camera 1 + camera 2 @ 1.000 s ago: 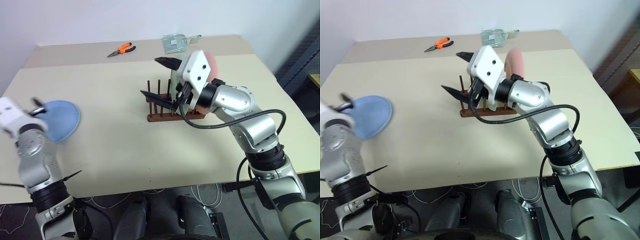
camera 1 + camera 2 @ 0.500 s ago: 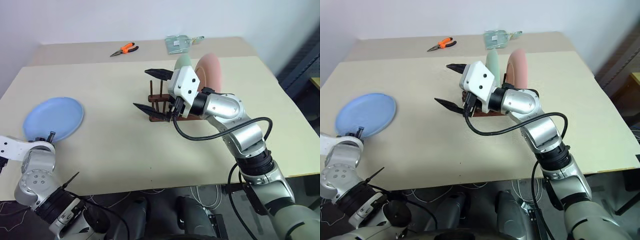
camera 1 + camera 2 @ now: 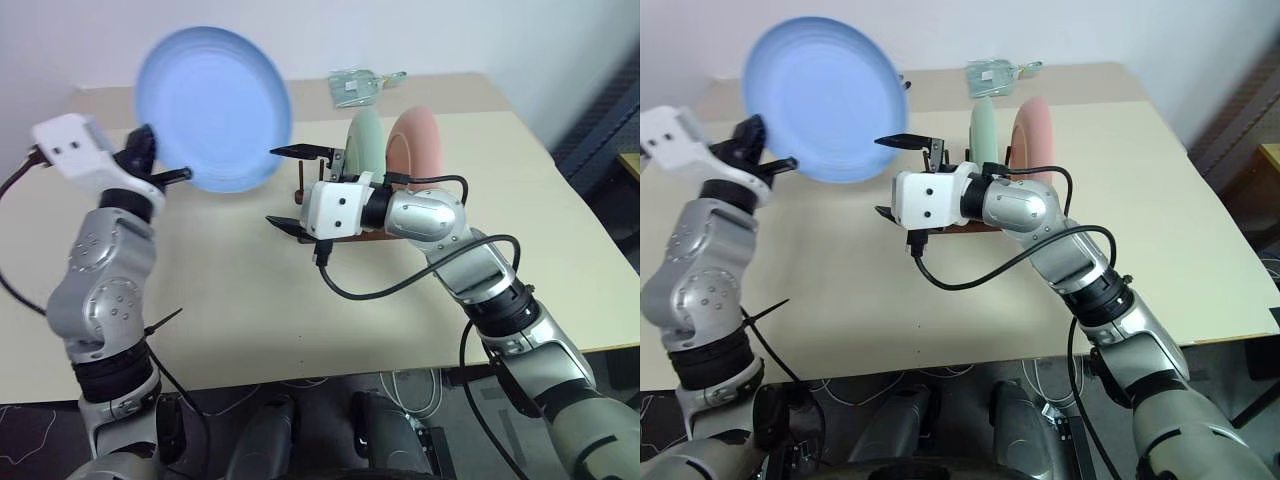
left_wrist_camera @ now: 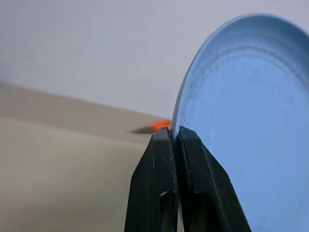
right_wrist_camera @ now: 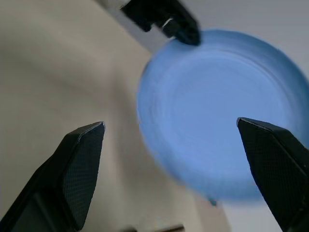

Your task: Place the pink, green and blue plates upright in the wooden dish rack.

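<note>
Next, my right gripper takes hold of the blue plate's rack-side rim [image 3: 262,176] before the plate is placed, because my left gripper is holding the blue plate by its rim far from the dish rack [image 3: 162,150].
My left gripper [image 3: 158,166] is shut on the rim of the blue plate [image 3: 214,108], holding it up in the air on edge above the table's left half. The left wrist view shows both fingers [image 4: 161,164] pinched on that rim. My right gripper [image 3: 292,187] stands open just right of the blue plate, its fingers level and spread one above the other, with the plate [image 5: 217,111] facing it between them but apart. Behind it the green plate [image 3: 365,145] and the pink plate [image 3: 420,140] stand upright in the wooden dish rack [image 3: 302,180], whose base is mostly hidden by my right hand.
The beige table [image 3: 250,300] has bare room in front and on the left. A clear plastic bag [image 3: 355,85] lies at the far edge. Orange pliers [image 4: 161,125] lie far back, behind the lifted plate.
My left gripper shut on the blue plate and lifted it off the table, up and to the right. My right gripper rolled and moved slightly left, away from the rack.
</note>
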Motion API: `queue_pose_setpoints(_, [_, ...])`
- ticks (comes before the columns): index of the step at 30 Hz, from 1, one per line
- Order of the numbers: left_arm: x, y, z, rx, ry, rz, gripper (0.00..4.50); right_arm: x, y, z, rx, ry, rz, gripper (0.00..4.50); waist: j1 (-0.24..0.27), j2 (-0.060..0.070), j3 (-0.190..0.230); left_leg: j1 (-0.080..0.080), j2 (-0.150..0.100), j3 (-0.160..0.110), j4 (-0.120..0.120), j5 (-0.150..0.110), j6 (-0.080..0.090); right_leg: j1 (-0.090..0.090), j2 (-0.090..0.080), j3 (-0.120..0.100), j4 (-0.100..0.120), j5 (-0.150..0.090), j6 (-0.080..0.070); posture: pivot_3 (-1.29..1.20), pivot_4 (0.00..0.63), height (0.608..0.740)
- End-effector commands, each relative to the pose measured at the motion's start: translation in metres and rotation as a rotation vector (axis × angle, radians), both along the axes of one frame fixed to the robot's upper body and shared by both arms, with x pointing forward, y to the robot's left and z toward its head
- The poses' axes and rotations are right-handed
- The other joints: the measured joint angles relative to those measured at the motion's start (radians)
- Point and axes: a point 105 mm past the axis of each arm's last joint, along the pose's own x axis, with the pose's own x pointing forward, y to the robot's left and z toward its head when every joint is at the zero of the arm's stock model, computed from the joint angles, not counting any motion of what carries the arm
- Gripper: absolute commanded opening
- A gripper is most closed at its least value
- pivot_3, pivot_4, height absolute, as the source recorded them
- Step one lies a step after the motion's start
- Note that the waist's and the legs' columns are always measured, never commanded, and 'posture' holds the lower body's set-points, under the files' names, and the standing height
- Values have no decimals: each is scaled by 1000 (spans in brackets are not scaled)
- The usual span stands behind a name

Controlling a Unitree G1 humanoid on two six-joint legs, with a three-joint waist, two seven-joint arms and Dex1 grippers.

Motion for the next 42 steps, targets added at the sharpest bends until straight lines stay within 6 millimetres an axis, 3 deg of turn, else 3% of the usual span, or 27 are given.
queue_pose_setpoints(1, [-12,-18,27,0,-117,-52,30,4,11,8,-49,-159,-3,4500,-2,0,0,0,0,0,0,1,-2,0,0,0,0,0,0,0,150,738])
queue_pose_setpoints(3, [-14,-28,26,-22,-125,-98,30,9,15,5,-65,-186,-16,4500,-1,0,0,0,1,0,-1,1,-2,-1,1,0,0,0,0,0,150,738])
queue_pose_setpoints(6, [-15,-32,20,-35,-106,-106,0,16,17,-2,-93,-217,-46,3677,3,0,0,0,0,0,-1,2,-3,0,1,0,0,0,-1,0,150,738])
queue_pose_setpoints(13, [-16,-31,14,-48,-91,-129,0,19,17,-4,-104,-272,-71,77,3,0,0,0,0,0,0,2,-3,0,1,0,0,0,-1,0,150,738])
queue_pose_setpoints(14, [-16,-31,14,-55,-93,-134,0,19,18,-3,-108,-284,-72,29,2,0,0,0,0,0,0,2,-3,0,1,0,0,0,-1,0,150,738])
queue_pose_setpoints(15, [-16,-31,14,-74,-97,-140,625,19,18,-3,-116,-301,-72,0,3,0,0,0,0,0,0,2,-3,0,1,0,0,0,-1,0,150,738])
queue_pose_setpoints(17, [-17,-29,19,-125,-124,-154,1393,19,17,-4,-133,-328,-74,0,4,0,0,0,0,-1,0,2,-3,0,1,0,0,0,-1,0,150,738])
queue_pose_setpoints(20, [-23,-14,42,-273,-231,-123,2888,18,17,-4,-140,-345,-75,0,5,-1,1,0,0,-1,0,2,-3,0,1,0,0,0,-1,0,150,738])
queue_pose_setpoints(23, [-29,27,55,-310,-314,51,2888,18,16,0,-116,-354,-77,0,1,-1,1,0,0,-1,0,2,-3,0,1,0,0,0,-1,0,150,738])
queue_pose_setpoints(25, [-32,62,53,-218,-316,235,2888,17,14,7,-77,-361,-75,0,-4,-1,1,1,1,0,-1,2,-4,0,1,1,0,0,-1,0,150,738])
queue_pose_setpoints(27, [-35,90,41,-31,-249,402,2888,14,9,21,-3,-369,-61,0,-5,-1,1,2,1,0,-2,3,-5,0,2,1,1,0,-1,0,150,738])
queue_pose_setpoints(29, [-32,99,17,219,-127,464,2888,6,1,46,200,-283,-26,0,-3,0,1,2,1,1,-3,3,-5,-1,2,2,1,0,-1,0,150,738])
queue_pose_setpoints(31, [-27,92,-14,363,-22,408,2888,-5,-7,68,380,-170,40,0,6,0,1,2,1,0,-3,2,-3,0,2,2,0,0,-1,0,150,738])
queue_pose_setpoints(33, [-25,67,-58,464,88,270,2888,-22,-16,90,623,79,169,0,10,0,1,1,0,-2,-3,0,0,1,1,1,-1,0,-1,0,150,738])
queue_pose_setpoints(36, [-28,32,-98,536,156,112,2888,-43,-24,101,843,435,349,0,11,-1,1,1,0,-3,-2,-2,3,2,0,0,-2,0,-1,0,150,738])
queue_pose_setpoints(39, [-33,2,-122,503,178,-14,2888,-61,-27,97,965,777,493,0,6,0,1,0,0,-4,-2,-2,3,2,0,0,-1,0,-3,0,150,738])
queue_pose_setpoints(42, [-36,-13,-130,486,167,-86,2888,-61,-28,87,1014,965,492,0,0,3,2,0,2,-3,-3,-2,3,-1,-1,1,-1,-1,-6,0,150,738])
